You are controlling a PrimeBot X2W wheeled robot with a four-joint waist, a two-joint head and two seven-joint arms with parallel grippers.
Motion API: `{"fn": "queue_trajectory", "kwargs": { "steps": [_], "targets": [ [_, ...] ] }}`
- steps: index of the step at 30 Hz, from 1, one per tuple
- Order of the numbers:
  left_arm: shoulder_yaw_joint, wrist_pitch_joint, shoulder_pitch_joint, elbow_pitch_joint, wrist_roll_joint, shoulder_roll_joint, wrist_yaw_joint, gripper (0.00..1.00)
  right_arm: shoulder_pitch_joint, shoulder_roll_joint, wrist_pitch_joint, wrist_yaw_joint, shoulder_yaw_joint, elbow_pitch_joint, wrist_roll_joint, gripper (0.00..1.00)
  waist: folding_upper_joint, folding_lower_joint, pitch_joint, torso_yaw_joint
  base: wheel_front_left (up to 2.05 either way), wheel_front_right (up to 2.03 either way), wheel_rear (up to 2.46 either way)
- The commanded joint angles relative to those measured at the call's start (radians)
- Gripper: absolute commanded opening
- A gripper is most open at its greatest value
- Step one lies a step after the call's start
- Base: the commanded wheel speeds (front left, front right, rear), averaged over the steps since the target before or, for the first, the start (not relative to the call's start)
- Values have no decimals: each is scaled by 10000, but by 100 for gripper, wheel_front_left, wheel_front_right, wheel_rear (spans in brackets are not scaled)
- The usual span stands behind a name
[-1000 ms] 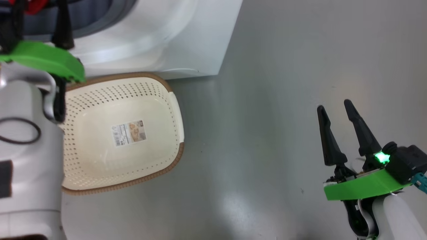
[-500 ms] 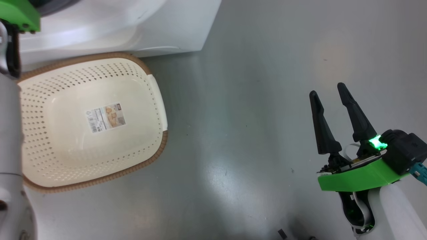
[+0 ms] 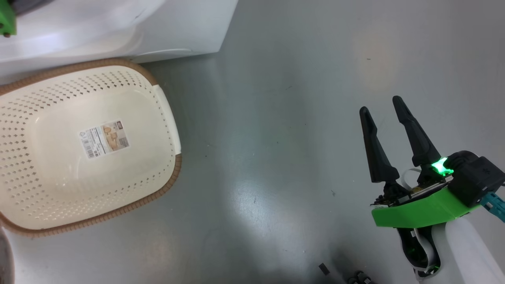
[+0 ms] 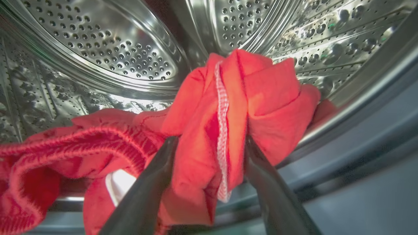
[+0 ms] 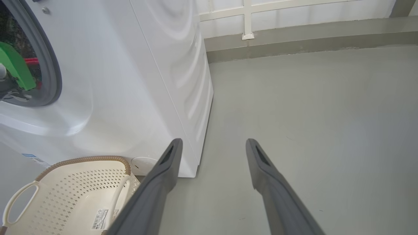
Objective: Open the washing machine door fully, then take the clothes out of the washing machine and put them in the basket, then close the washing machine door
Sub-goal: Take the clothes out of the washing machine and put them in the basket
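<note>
The ribbed red band (image 4: pixel 80 143) lies beside the bunched red fold (image 4: pixel 219 129), outside my left gripper's fingers, so the band should stay behind when I pull the fold out.
In the left wrist view my left gripper (image 4: pixel 210 140) is inside the steel drum (image 4: pixel 107 49), open, its two fingers straddling a bunched fold of the red clothes (image 4: pixel 274 98) with a white trim. More red fabric lies at the lower left. The cream basket (image 3: pixel 173 173) stands with nothing in it on the floor in front of the washing machine (image 3: pixel 185 27). My right gripper (image 3: pixel 379 105) hovers open over bare floor, well right of the basket. The washing machine door is out of view.
The right wrist view shows the washing machine (image 5: pixel 130 81), its grey gasket (image 5: pixel 54 75), my left wrist's green mount (image 5: pixel 14 68) in the opening, and the basket (image 5: pixel 81 160) below. Grey floor (image 3: pixel 276 138) stretches to the right, up to a wall skirting (image 5: pixel 294 42).
The head camera has turned, so the basket and washer have slid left in the picture and my left forearm has left it. My right gripper stays open in much the same place.
</note>
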Motion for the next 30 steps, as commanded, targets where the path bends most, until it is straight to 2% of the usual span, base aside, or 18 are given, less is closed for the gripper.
{"fn": "queue_trajectory", "kwargs": {
  "steps": [1,3,4,5,6,7,9,10,17,30],
  "targets": [
    [11,-48,-129,38,86,545,125,100,112,-37,-63,73,277,-262,134,100,0,0,-10,-26,0,0,0],
    [-40,-48,-246,317,104,571,216,100,117,-24,-63,73,315,-277,139,100,0,0,-15,-45,0,0,0],
    [-76,-48,-296,443,115,603,211,96,118,-21,-63,73,332,-288,145,100,0,0,-9,-53,0,0,0],
    [-109,-48,-349,529,122,630,207,88,112,-18,-63,73,346,-298,150,100,0,0,-2,-60,0,0,0],
    [-134,-48,-387,588,120,642,208,71,106,-16,-63,73,357,-305,153,100,0,0,1,-63,0,0,0],
    [-154,-48,-414,644,111,636,217,47,102,-13,-63,73,360,-313,153,100,0,0,6,-60,0,0,0],
    [-195,-48,-451,729,93,627,221,29,98,-8,-63,73,361,-332,149,100,0,0,12,-49,0,0,0],
    [-210,-48,-469,761,75,623,209,0,92,-5,-63,73,361,-342,150,100,0,0,17,-46,0,0,0],
    [-254,-48,-453,477,-91,530,246,0,20,5,-63,73,345,-380,154,100,0,0,12,13,0,0,0],
    [304,-48,984,-2297,-804,167,465,0,-140,-157,-63,73,207,-443,86,100,0,0,-161,435,0,0,0]
  ]
}}
